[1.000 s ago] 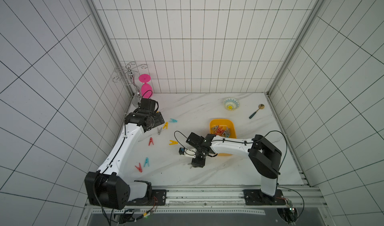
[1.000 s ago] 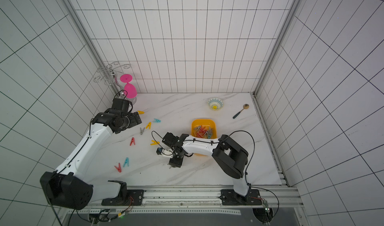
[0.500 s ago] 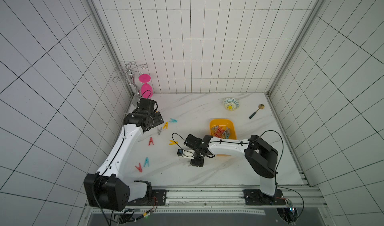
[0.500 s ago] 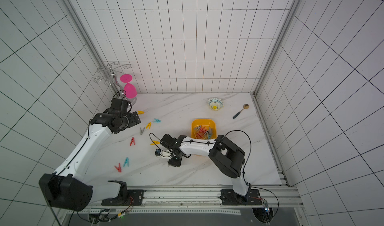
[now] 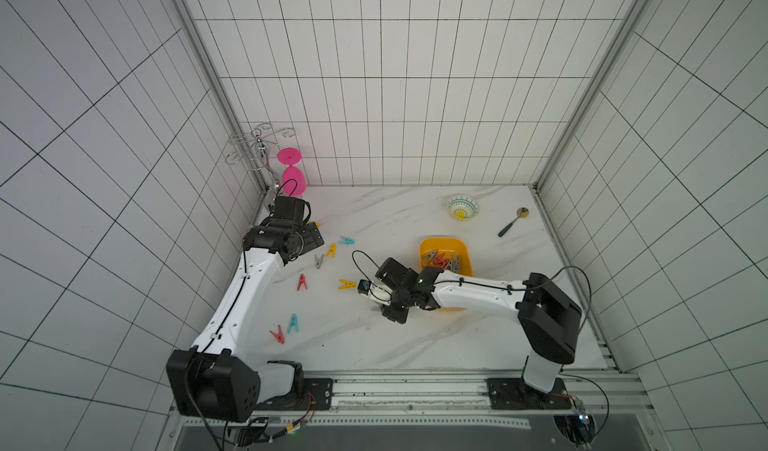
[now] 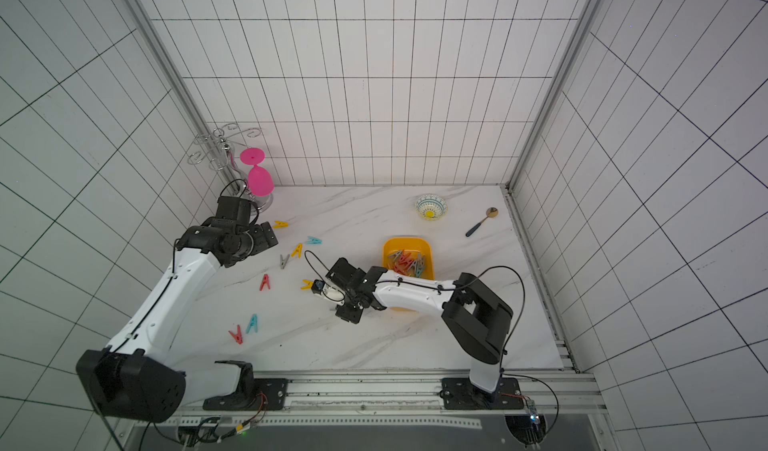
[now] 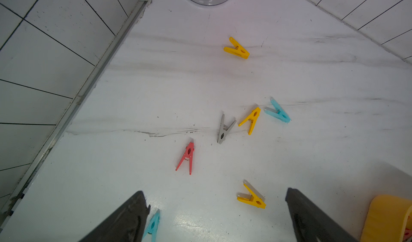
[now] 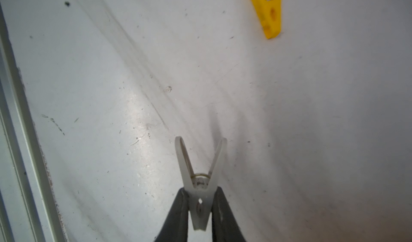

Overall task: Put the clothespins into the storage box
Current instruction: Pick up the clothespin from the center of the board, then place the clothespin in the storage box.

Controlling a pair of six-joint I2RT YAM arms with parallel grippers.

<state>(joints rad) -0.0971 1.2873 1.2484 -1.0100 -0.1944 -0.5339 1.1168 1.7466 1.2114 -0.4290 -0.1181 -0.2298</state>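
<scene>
My right gripper should drop the grey clothespin in, then pull the box's right rim (image 6: 430,257) toward my left gripper, since the storage box stands far from loose clothespins (image 6: 284,260).
In the right wrist view my right gripper (image 8: 200,195) is shut on a grey clothespin (image 8: 200,174) just above the marble top, its two legs sticking out past the fingertips. In both top views that gripper (image 5: 376,305) hangs left of the yellow-orange storage box (image 5: 423,248), which holds several clothespins (image 5: 442,258). A yellow clothespin (image 5: 346,284) lies close by. My left gripper (image 7: 216,196) stands open above loose clothespins: red (image 7: 187,157), grey (image 7: 224,129), yellow (image 7: 250,119), teal (image 7: 277,112), yellow (image 7: 237,49). A teal one (image 5: 293,323) and a red one (image 5: 277,335) lie nearer the front.
A small patterned bowl (image 5: 462,207) and a spoon (image 5: 513,221) lie at the back right. A pink goblet (image 5: 293,174) hangs on a wire rack (image 5: 253,150) in the back left corner, close behind my left arm. Tiled walls enclose three sides.
My right arm has risen a little over the table and its jaws have closed on the grey clothespin. The left arm has hardly moved.
</scene>
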